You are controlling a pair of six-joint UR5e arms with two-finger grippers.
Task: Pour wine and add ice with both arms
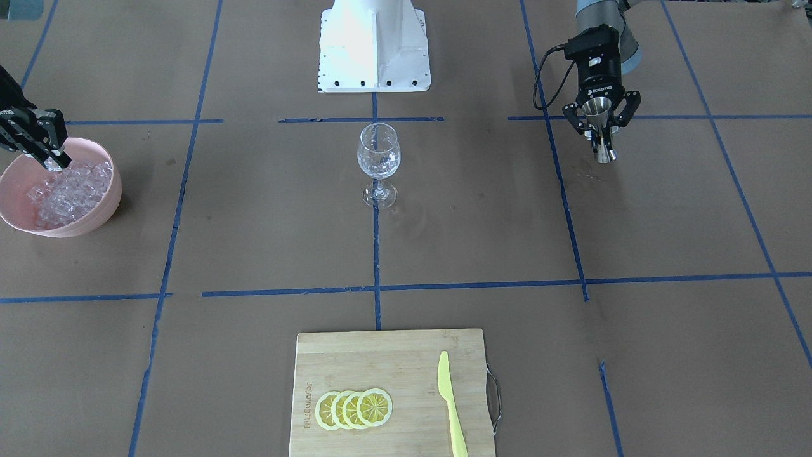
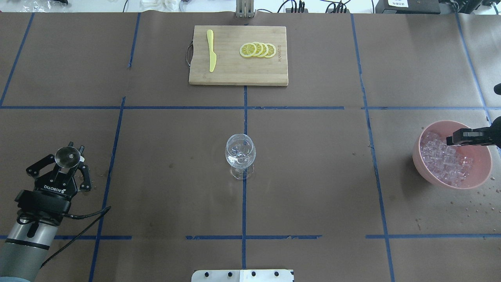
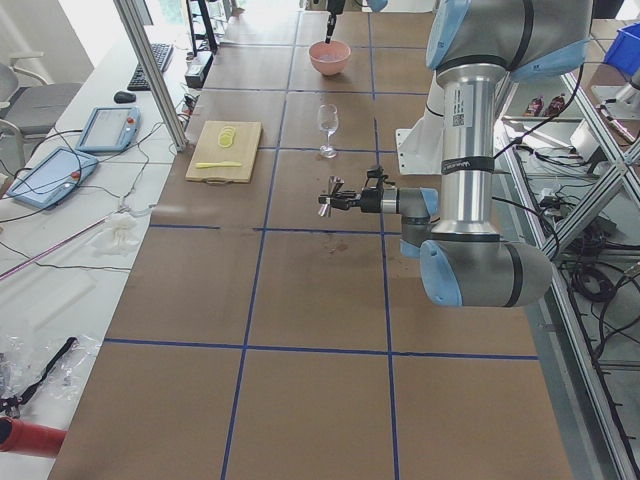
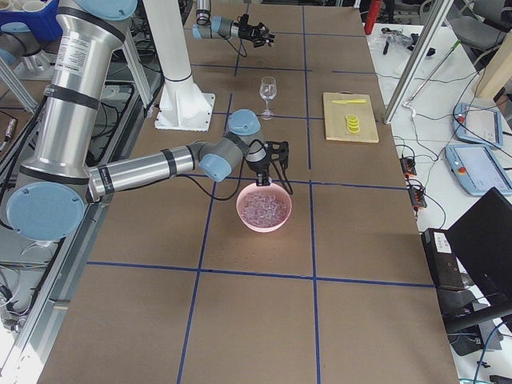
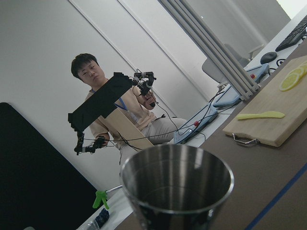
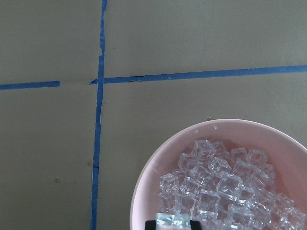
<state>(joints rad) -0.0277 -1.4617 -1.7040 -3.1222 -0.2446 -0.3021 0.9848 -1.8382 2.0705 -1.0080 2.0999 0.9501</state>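
Note:
The steel jigger (image 1: 605, 153) is tilted in the robot's left gripper, far from the wine glass, so the left gripper should roll back to bring the jigger upright and hold it level.
My left gripper (image 1: 601, 127) (image 2: 70, 162) is shut on a steel jigger (image 1: 599, 120) (image 2: 67, 155) (image 5: 177, 187), held tipped well over above the table on my left side. My right gripper (image 1: 56, 163) (image 2: 451, 140) is above a pink bowl (image 1: 108, 206) (image 2: 438, 181) (image 6: 144, 187) heaped with clear ice (image 1: 66, 190) (image 2: 442, 156) (image 6: 220, 187). In the right wrist view one ice cube (image 6: 172, 221) sits between its fingertips (image 6: 151, 224). A clear stemmed wine glass (image 1: 378, 158) (image 2: 240, 152) stands at the table's centre, far from both grippers.
A wooden cutting board (image 1: 380, 355) (image 2: 235, 70) lies at the table's far side with lemon slices (image 1: 354, 408) (image 2: 257, 50) and a yellow knife (image 1: 451, 406) (image 2: 211, 55). The white pedestal base (image 1: 374, 44) stands behind the glass. Water spots lie near the bowl.

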